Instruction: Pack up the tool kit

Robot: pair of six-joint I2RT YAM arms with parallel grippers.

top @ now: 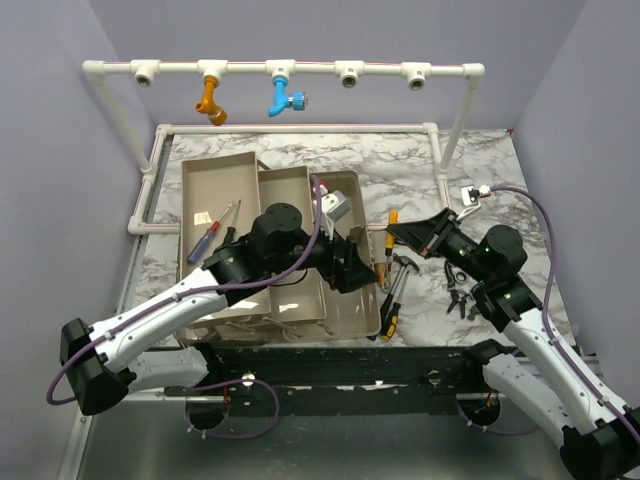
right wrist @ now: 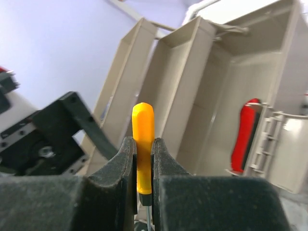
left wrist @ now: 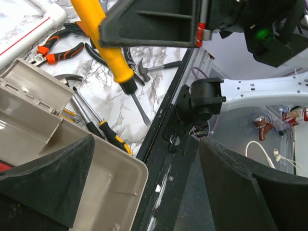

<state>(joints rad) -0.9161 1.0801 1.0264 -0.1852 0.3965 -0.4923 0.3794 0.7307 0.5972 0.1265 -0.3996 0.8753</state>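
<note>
My right gripper is holding the yellow-handled screwdriver (top: 392,218) next to the box, a long way from the middle tray (top: 298,300), so next my left gripper takes the screwdriver and puts it down there.
The beige tool kit box (top: 222,178) lies open at left centre with its trays spread out. A red-and-blue screwdriver (top: 213,232) lies in its left tray. My left gripper (top: 352,268) hovers over the box's right tray, near that tray's front right corner (left wrist: 113,185). In the left wrist view it (left wrist: 147,140) is open wide and empty. My right gripper (top: 398,234) is shut on a yellow-handled screwdriver (right wrist: 143,144), held above the table just right of the box. That screwdriver also shows in the left wrist view (left wrist: 103,33). The right wrist view shows the trays (right wrist: 211,72) and a red-handled tool (right wrist: 245,134).
Loose tools lie on the marble table right of the box: a hammer (top: 405,265), yellow-and-black-handled tools (top: 390,312), black pliers (top: 458,292) and orange-handled pliers (left wrist: 55,50). A white pipe frame (top: 310,68) with orange (top: 211,100) and blue (top: 285,98) fittings stands at the back.
</note>
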